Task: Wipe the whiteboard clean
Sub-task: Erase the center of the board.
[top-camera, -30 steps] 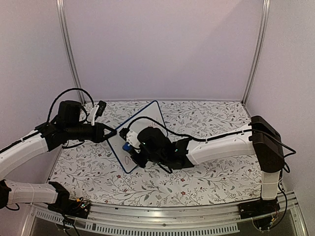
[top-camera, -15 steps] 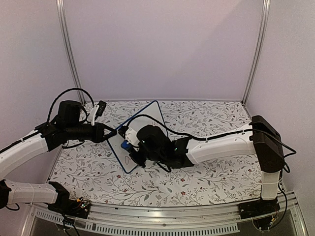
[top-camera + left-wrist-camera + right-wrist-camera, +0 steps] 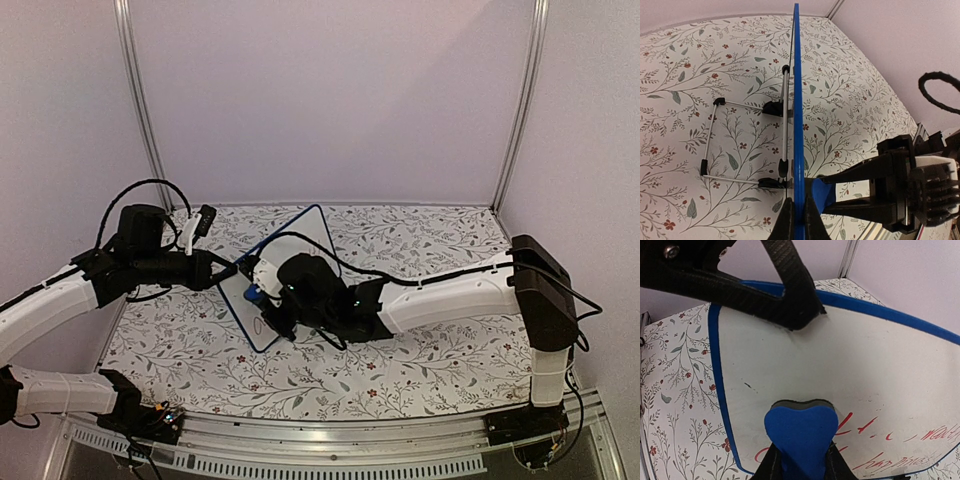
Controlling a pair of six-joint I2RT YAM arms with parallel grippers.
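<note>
My right gripper should next wipe down toward the whiteboard's bottom edge, because red marks [image 3: 842,448] are still there on both sides of the eraser [image 3: 801,430], on the whiteboard's white side below my left gripper.
The whiteboard [image 3: 306,236] stands tilted on the floral table, its blue edge [image 3: 797,95] seen edge-on in the left wrist view. My left gripper [image 3: 233,270] [image 3: 799,206] is shut on the board's left edge. My right gripper [image 3: 264,290] [image 3: 800,454] is shut on a blue heart-shaped eraser [image 3: 800,430] [image 3: 823,193], pressed against the board's face [image 3: 855,360]. Red handwriting [image 3: 890,437] runs along the board's lower part, on both sides of the eraser. The face above the eraser is white with faint smudges.
A wire stand [image 3: 738,142] with black feet props the board from behind. The floral tablecloth [image 3: 440,250] spreads to the right. Pale walls and metal posts [image 3: 518,100] close in the table on three sides.
The right gripper and its eraser have shifted slightly left and up across the board. The left arm and the board have stayed still.
</note>
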